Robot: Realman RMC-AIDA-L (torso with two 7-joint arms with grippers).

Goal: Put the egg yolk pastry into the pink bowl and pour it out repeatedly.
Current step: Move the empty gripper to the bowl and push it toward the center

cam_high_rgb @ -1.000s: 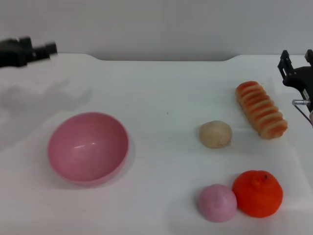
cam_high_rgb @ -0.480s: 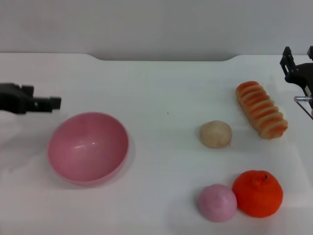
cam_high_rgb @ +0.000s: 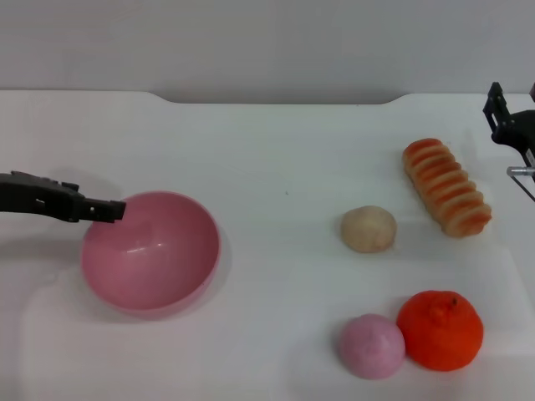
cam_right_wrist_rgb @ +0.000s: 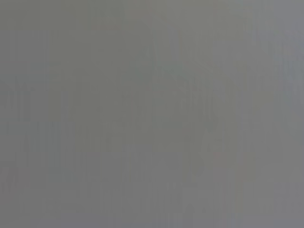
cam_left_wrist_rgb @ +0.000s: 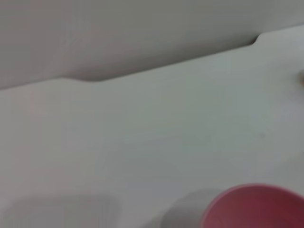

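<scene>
The empty pink bowl [cam_high_rgb: 153,255] is standing upright, and its rim is free next to my left gripper's fingers. I should go on down toward that rim [cam_high_rgb: 90,236] until the fingers close on it.
The pink bowl [cam_high_rgb: 151,251] sits upright and empty on the left of the white table; part of its rim [cam_left_wrist_rgb: 254,206] shows in the left wrist view. My left gripper [cam_high_rgb: 107,210] reaches in from the left edge, its tip at the bowl's upper left rim. The egg yolk pastry [cam_high_rgb: 368,228], a small pale beige bun, lies right of centre, far from the bowl. My right gripper [cam_high_rgb: 512,125] hangs at the right edge, beyond the bread roll.
A ridged orange-striped bread roll [cam_high_rgb: 446,186] lies right of the pastry. A pink-purple ball [cam_high_rgb: 372,345] and an orange fruit [cam_high_rgb: 440,329] sit side by side at the front right. The table's far edge [cam_high_rgb: 276,98] meets a grey wall.
My left gripper has come down from the far left corner toward the bowl and now reaches its rim. The right gripper has drifted slightly right. Nothing on the table moved.
</scene>
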